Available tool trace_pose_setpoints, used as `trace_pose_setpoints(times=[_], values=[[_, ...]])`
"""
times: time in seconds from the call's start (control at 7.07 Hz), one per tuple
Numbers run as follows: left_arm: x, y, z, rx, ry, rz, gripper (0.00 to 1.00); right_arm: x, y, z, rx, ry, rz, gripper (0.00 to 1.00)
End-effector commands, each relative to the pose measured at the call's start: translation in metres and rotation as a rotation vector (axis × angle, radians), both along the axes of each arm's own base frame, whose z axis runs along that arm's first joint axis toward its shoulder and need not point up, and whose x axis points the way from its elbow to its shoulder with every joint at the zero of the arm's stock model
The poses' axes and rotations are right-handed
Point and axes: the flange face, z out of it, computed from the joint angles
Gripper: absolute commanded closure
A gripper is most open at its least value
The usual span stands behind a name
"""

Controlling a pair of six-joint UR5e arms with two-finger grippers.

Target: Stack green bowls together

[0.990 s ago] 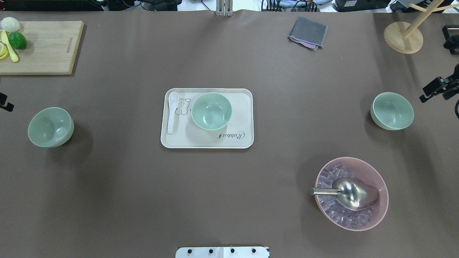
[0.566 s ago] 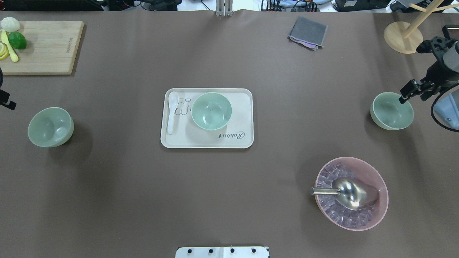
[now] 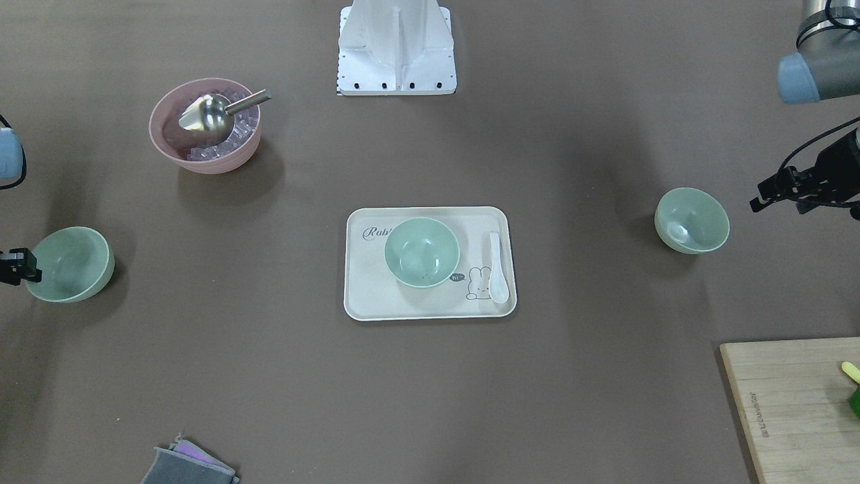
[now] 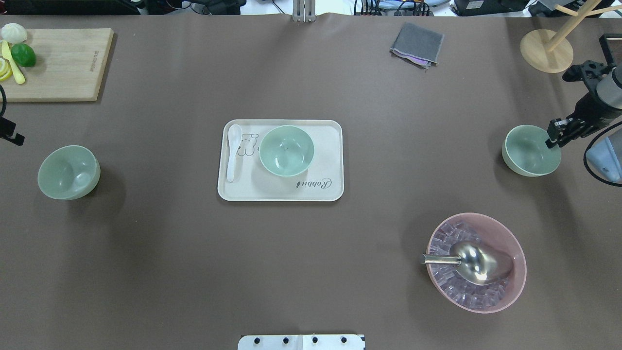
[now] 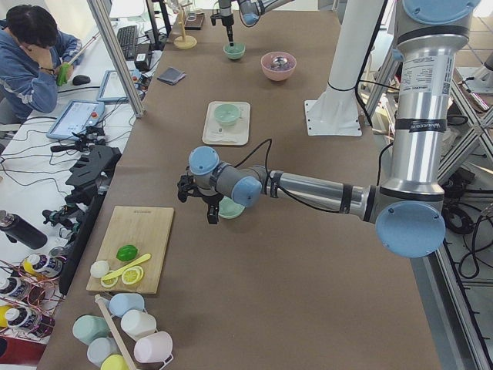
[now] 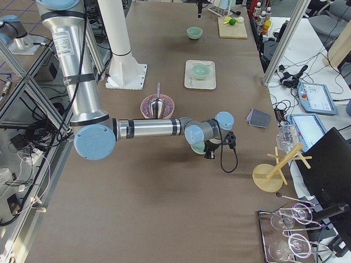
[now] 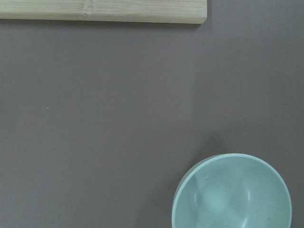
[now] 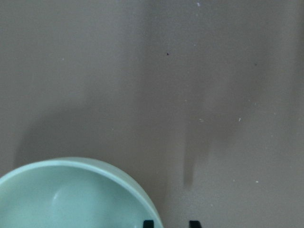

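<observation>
My gripper will lower the green bowl (image 3: 691, 220) into the others, and the bowl should sit deep in them with the bowls' rims close together, because its sides narrow to a small base (image 3: 687, 235).
Three pale green bowls stand upright and apart. One green bowl (image 4: 286, 150) sits on the cream tray (image 4: 330, 189) at mid table. The left green bowl (image 4: 68, 172) stands alone; it also shows in the left wrist view (image 7: 232, 192). My left gripper (image 4: 12, 138) hovers open beyond its outer side, apart from it, as the front view shows (image 3: 778, 202). The right green bowl (image 4: 531, 150) has my right gripper (image 4: 554, 138) at its outer rim. In the right wrist view the open fingertips (image 8: 148, 222) straddle that rim (image 8: 95, 168), holding nothing.
A pink bowl (image 4: 515, 243) with ice and a metal scoop (image 4: 478, 262) stands front right. A white spoon (image 4: 233, 150) lies on the tray. A cutting board (image 4: 63, 63) with fruit is far left, a grey cloth (image 4: 417, 43) and wooden stand (image 4: 546, 51) far right.
My right gripper has come in from the right edge and settled at the right bowl's outer rim. My left gripper has shifted slightly at the left edge. The bowls have not moved.
</observation>
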Motion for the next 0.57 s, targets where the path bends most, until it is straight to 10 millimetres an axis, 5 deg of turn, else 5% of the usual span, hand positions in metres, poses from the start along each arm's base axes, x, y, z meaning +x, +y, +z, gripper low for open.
trace_pose_setpoints(times=[0.0,0.14,0.42], values=[[0.007,-0.020,-0.003,0.005,-0.002,0.001,0.03,-0.001,0.000,-0.011,0.007,-0.027,-0.001,1.00],[0.034,-0.012,-0.004,0.010,0.000,0.054,0.03,-0.004,-0.008,-0.035,0.034,-0.059,-0.002,1.00],[0.083,0.009,0.016,0.026,-0.084,0.127,0.08,-0.026,-0.039,-0.133,-0.029,-0.152,0.112,1.00]])
